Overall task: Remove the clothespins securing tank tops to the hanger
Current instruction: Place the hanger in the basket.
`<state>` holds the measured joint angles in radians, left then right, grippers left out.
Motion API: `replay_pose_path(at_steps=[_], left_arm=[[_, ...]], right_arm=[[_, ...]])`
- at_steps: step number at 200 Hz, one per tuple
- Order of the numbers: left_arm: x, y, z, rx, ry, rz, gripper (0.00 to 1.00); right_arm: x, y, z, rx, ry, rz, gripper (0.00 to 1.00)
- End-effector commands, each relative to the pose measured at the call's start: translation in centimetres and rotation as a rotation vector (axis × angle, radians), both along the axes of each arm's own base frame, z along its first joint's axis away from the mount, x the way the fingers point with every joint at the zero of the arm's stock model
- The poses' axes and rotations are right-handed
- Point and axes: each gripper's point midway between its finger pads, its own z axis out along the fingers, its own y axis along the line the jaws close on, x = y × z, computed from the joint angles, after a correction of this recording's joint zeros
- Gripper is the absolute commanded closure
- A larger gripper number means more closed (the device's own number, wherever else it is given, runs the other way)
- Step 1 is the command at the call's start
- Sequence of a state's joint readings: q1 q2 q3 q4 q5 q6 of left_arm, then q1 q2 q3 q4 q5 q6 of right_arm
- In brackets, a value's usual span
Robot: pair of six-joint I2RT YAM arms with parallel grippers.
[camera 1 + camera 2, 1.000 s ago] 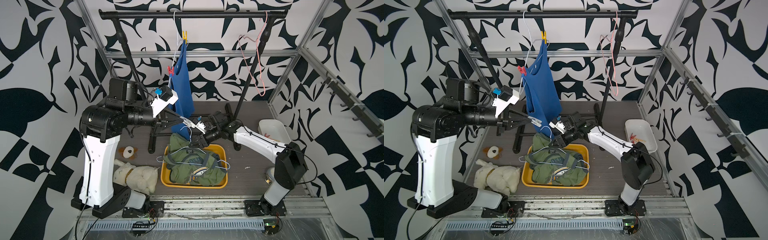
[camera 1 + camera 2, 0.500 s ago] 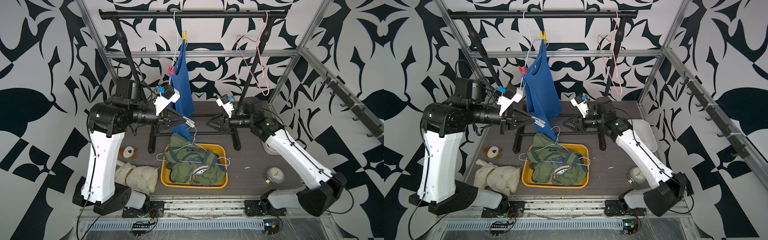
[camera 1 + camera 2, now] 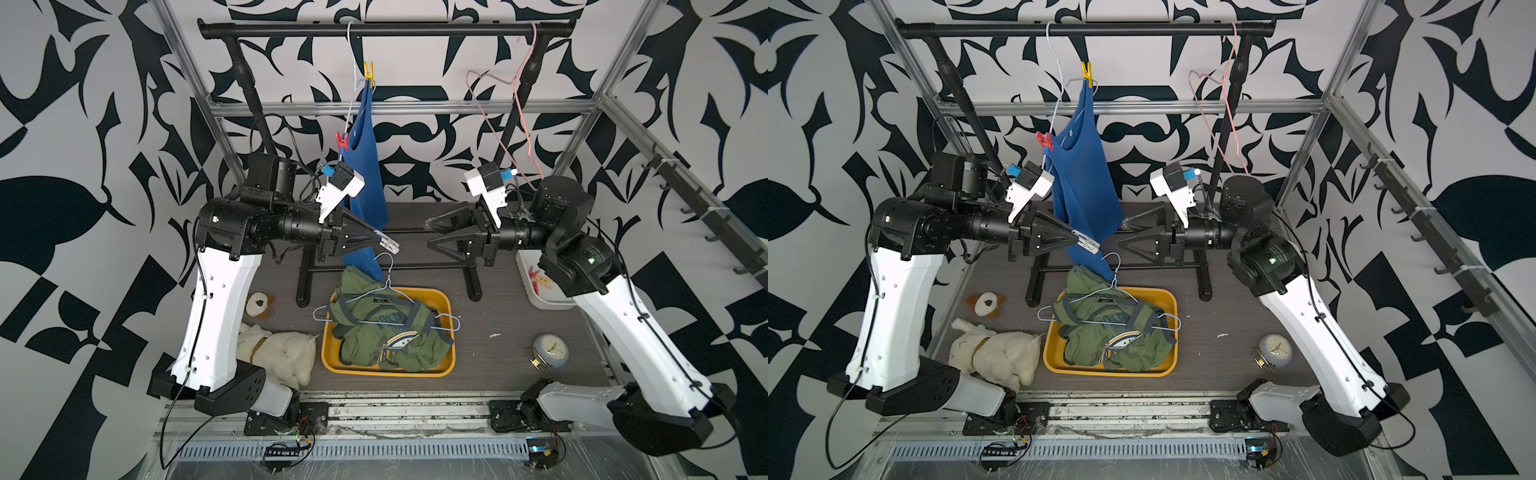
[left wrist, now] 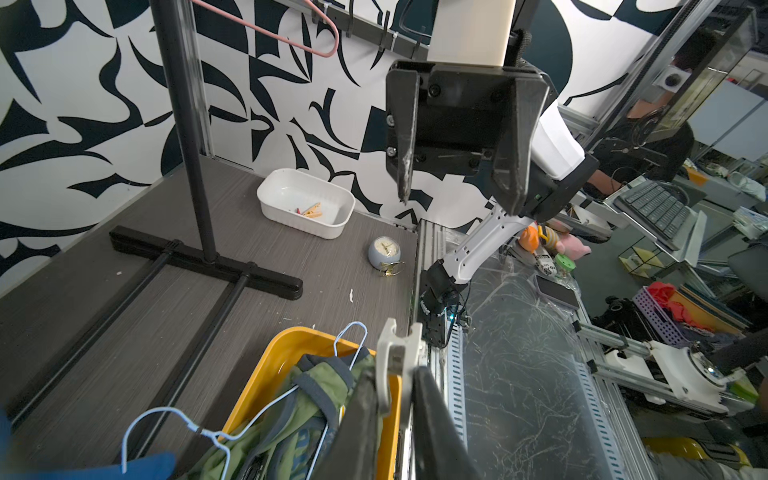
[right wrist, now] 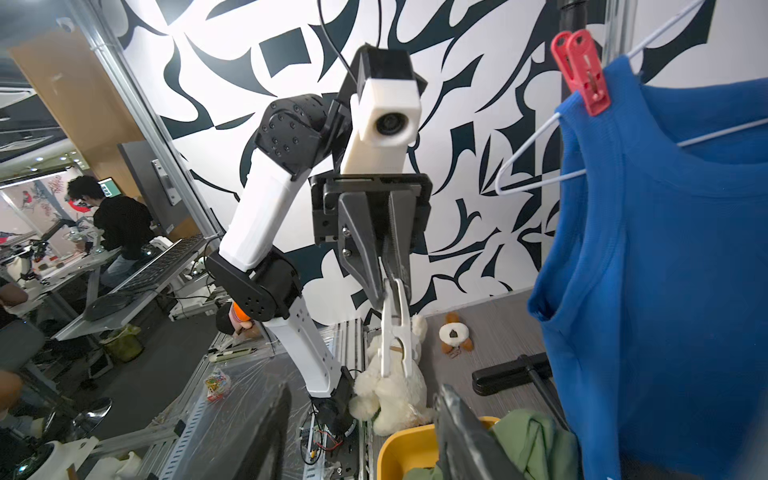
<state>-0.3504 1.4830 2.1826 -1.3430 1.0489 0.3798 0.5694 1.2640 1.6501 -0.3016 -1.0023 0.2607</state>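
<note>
The grey clothespin is in my left gripper, far from the white tray (image 3: pixel 552 296), so next my right gripper grabs its loose end (image 3: pixel 392 246) and brings the clothespin to the tray.
A blue tank top (image 3: pixel 365 187) hangs on a white hanger from the rack bar (image 3: pixel 382 30). A yellow clothespin (image 3: pixel 369 70) and a red clothespin (image 3: pixel 343 141) pin it there; the red one (image 5: pixel 582 70) also shows in the right wrist view. My left gripper (image 3: pixel 388 243) is shut on a grey clothespin (image 4: pixel 399 349) beside the blue top's lower edge. My right gripper (image 3: pixel 429 232) faces it from the right, open and empty. An olive green tank top (image 3: pixel 386 332) lies with a wire hanger in a yellow bin (image 3: pixel 386 371).
A white tray (image 4: pixel 291 220) with loose clothespins stands at the back right. An empty pink hanger (image 3: pixel 515 95) hangs on the bar. A small clock (image 3: pixel 548 351), a white plush toy (image 3: pixel 274 353) and a little round toy (image 3: pixel 259 303) lie on the floor.
My right arm has pulled back to the right from my left gripper and risen, its jaws opening wider. My left gripper has kept hold of the grey clothespin and shifted slightly.
</note>
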Motion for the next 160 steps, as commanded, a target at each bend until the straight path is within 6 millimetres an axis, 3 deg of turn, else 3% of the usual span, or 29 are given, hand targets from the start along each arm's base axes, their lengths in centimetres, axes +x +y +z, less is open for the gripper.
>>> replay_pose_path(at_steps=[1,39,87,160], left_arm=[[-0.3,-0.4,0.2,-0.030,0.039,-0.033,0.82],[-0.4,-0.3,0.5,-0.034,0.029,-0.034,0.82],[0.0,-0.4,0.6,-0.035,0.019,-0.033,0.80],[0.3,-0.5,1.0,-0.039,0.006,-0.028,0.80]], right_arm=[[0.7,1.2,0.8,0.010,-0.011,0.005,0.41],[1.7,2.3,0.5,0.007,-0.003,0.011,0.41],[0.9,3.6,0.3,0.005,0.006,0.069,0.41],[0.4,3.8,-0.1,-0.001,0.008,0.071,0.41]])
